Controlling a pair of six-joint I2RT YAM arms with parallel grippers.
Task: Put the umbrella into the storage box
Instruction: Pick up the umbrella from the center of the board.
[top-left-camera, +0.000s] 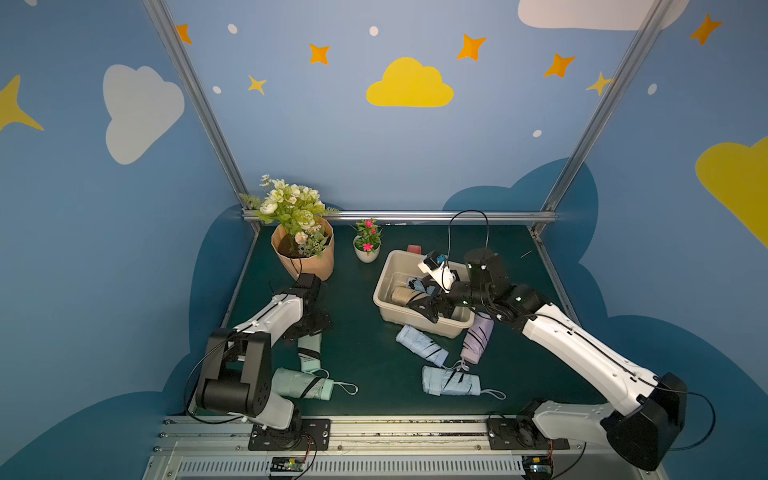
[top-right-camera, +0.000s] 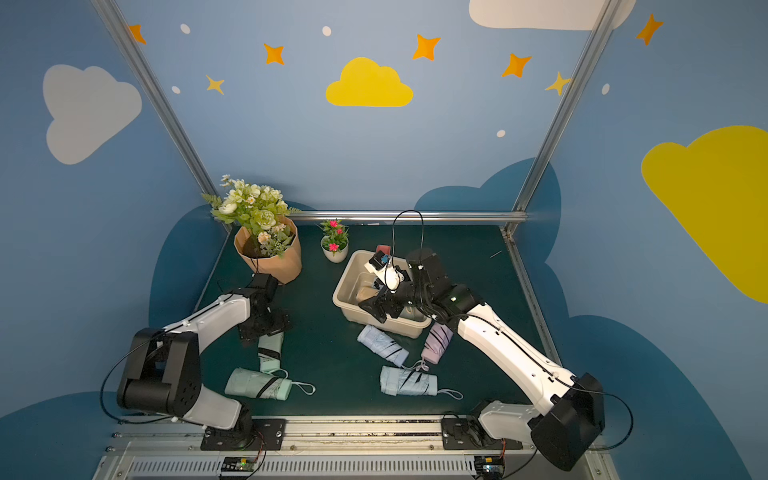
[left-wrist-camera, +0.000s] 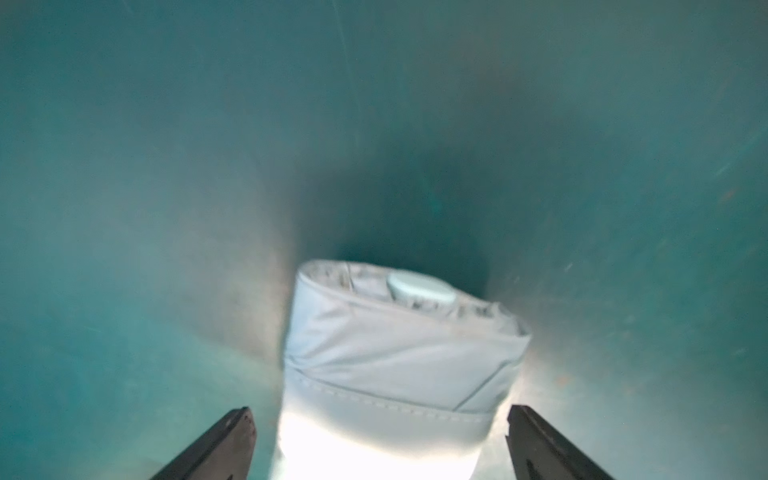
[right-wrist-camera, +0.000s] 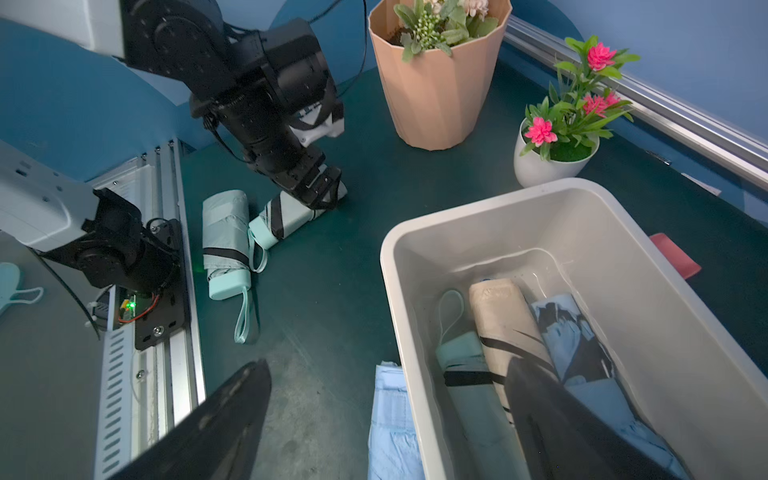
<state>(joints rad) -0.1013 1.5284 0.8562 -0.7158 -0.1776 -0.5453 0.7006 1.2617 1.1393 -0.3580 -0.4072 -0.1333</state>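
Note:
Next, my left gripper should close on the mint umbrella (top-left-camera: 309, 350) it straddles and lift it off the table, as the umbrella still has to go into the storage box (top-left-camera: 399, 276).
The cream storage box (top-left-camera: 384, 286) (top-right-camera: 344, 282) (right-wrist-camera: 388, 266) holds a beige umbrella (right-wrist-camera: 503, 320), a mint one (right-wrist-camera: 465, 357) and a blue-and-black one (right-wrist-camera: 569, 332). My right gripper (top-left-camera: 428, 309) (right-wrist-camera: 388, 365) hangs open over the box's near rim, one finger inside and one outside, holding nothing. A mint umbrella (top-left-camera: 311, 353) (left-wrist-camera: 395, 357) (right-wrist-camera: 286, 216) lies on the green table. My left gripper (top-left-camera: 316, 328) (left-wrist-camera: 379, 409) is down over it, open. Its fingers (left-wrist-camera: 232, 440) stand either side of the fabric with gaps showing.
Loose on the table are another mint umbrella (top-left-camera: 301, 384), two light blue ones (top-left-camera: 422, 345) (top-left-camera: 451, 382) and a lavender one (top-left-camera: 478, 338) against the box. A peach flower pot (top-left-camera: 303, 257), a small white pot (top-left-camera: 367, 251) and a red item (top-left-camera: 414, 249) stand at the back.

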